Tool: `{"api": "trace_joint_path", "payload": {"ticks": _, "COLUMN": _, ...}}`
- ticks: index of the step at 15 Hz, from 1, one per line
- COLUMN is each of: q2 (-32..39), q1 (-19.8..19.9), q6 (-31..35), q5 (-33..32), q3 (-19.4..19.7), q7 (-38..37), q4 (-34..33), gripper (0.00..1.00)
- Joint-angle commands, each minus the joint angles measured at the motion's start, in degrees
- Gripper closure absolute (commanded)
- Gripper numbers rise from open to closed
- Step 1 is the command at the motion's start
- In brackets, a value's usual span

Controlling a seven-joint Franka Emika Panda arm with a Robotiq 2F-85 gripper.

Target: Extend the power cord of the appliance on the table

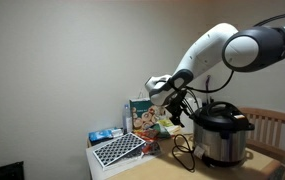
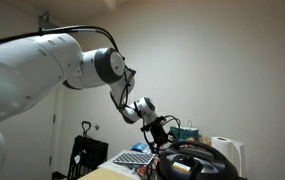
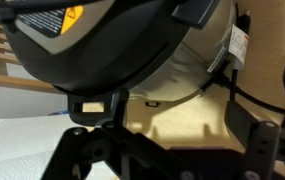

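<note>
My gripper's fingers are facing the cooker's base (image 3: pixel 154 100), and the power cord's white tag lies past one finger. I should therefore back away and center over the tagged power cord (image 3: pixel 233 76).
The appliance is a silver and black electric cooker (image 1: pixel 222 135) on a wooden table (image 1: pixel 267 165). It also shows in the other exterior view (image 2: pixel 197 165) and fills the top of the wrist view (image 3: pixel 132 50). Its black power cord (image 1: pixel 185 150) hangs in loops by the cooker's side; part of it runs along the cooker's body in the wrist view (image 3: pixel 244 92). My gripper (image 1: pixel 172 100) hovers above the table beside the cooker, also seen in an exterior view (image 2: pixel 154 130). In the wrist view the fingers (image 3: pixel 177 150) are wide apart with only part of the cooker and table between them.
A white board with a black checkered pattern lies at the table's end. A printed paper bag (image 1: pixel 142 115) and a blue box (image 1: pixel 104 135) are behind it. A wooden chair (image 1: pixel 278 125) is past the cooker. A paper towel roll (image 2: pixel 225 155) stands near the cooker.
</note>
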State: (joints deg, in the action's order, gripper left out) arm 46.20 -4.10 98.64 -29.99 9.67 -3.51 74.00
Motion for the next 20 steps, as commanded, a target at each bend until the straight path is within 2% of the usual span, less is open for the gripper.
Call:
{"api": "trace_joint_path", "payload": {"ticks": 1, "q2": 0.4, "q1": 0.3, "q6": -0.3, "q5": -0.2, "q3": -0.3, "q7": 0.1, "q4": -0.6, "gripper": 0.00}}
{"api": "trace_joint_path", "payload": {"ticks": 13, "q2": 3.3, "q1": 0.8, "q6": -6.2, "q5": 2.8, "q3": -3.3, "q7": 3.4, "q4": -1.0, "gripper": 0.00}}
{"api": "trace_joint_path", "payload": {"ticks": 20, "q2": 3.0, "q1": -2.2, "q6": -7.2, "q5": 2.8, "q3": -7.2, "q7": 6.6, "q4": 1.0, "gripper": 0.00}}
